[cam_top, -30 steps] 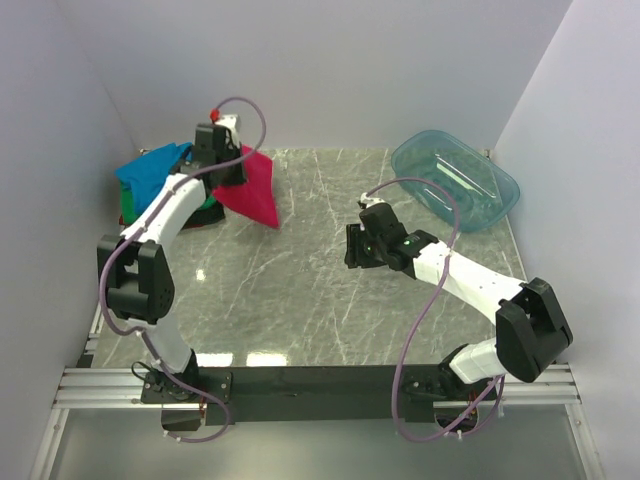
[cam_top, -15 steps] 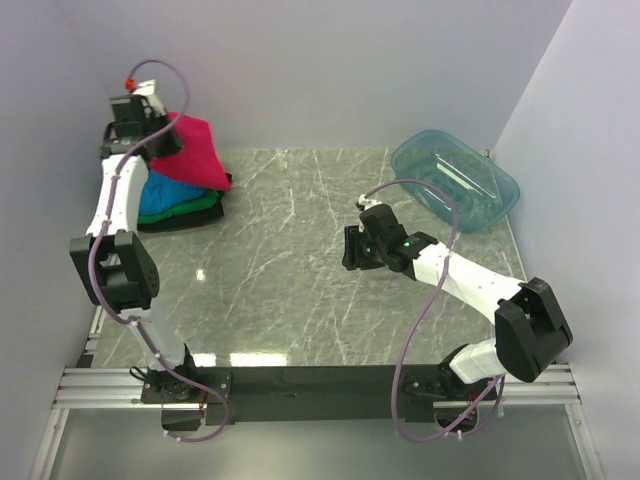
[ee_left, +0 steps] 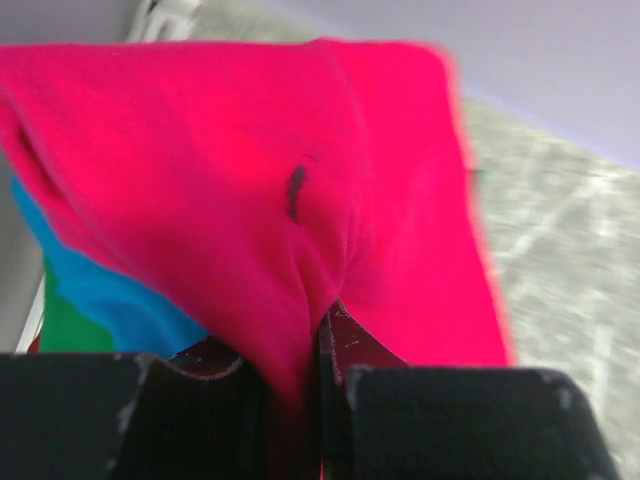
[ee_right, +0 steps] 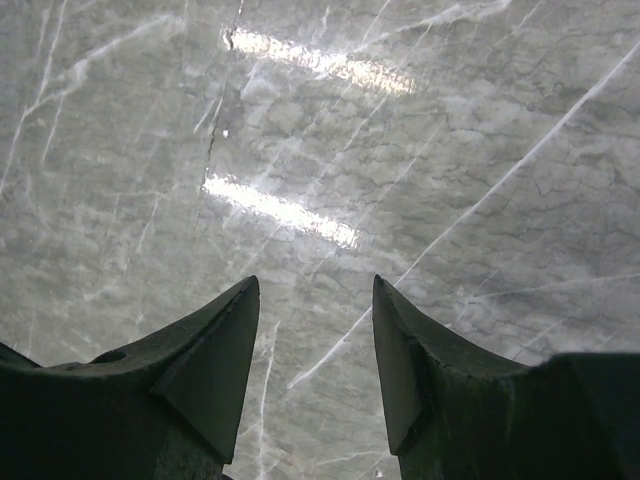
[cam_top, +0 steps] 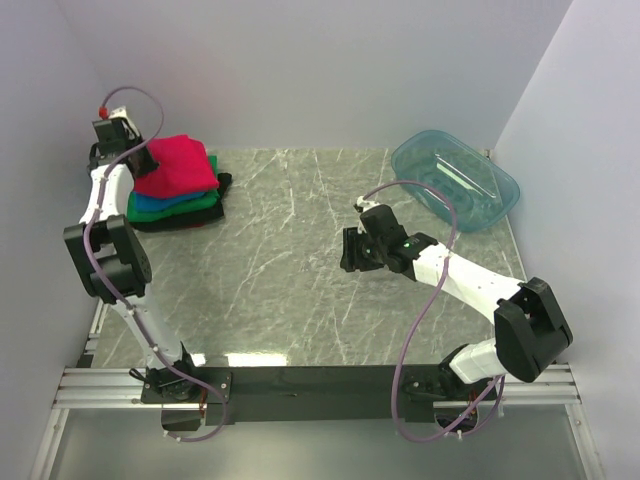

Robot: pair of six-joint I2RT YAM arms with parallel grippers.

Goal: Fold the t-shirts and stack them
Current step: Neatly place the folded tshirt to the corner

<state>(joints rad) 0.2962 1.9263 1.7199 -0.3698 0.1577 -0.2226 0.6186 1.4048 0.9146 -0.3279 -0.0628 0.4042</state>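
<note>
I should go on bringing the pinched edge to the stack (cam_top: 152, 204) with my left gripper and let go there, as the red-pink t-shirt (cam_top: 181, 166) is spread over the blue t-shirt.
The red-pink t-shirt (cam_top: 180, 165) lies folded on top of a stack at the table's far left, over the blue t-shirt (cam_top: 165, 203), the green t-shirt (cam_top: 190, 214) and the black t-shirt (cam_top: 222, 188). My left gripper (cam_top: 140, 162) is at the stack's left edge, shut on a pinch of the red-pink t-shirt (ee_left: 300, 220); blue (ee_left: 110, 295) and green (ee_left: 65, 325) cloth show below it. My right gripper (cam_top: 352, 250) hovers over bare marble mid-table; in the right wrist view it (ee_right: 315, 300) is open and empty.
A clear teal plastic tub (cam_top: 455, 180) stands at the far right corner. Walls close in on the left, back and right. The grey marble tabletop (cam_top: 290, 290) lies between the stack and my right arm.
My left gripper carried the red-pink t-shirt leftward, then laid it on the stack. The right arm barely moved.
</note>
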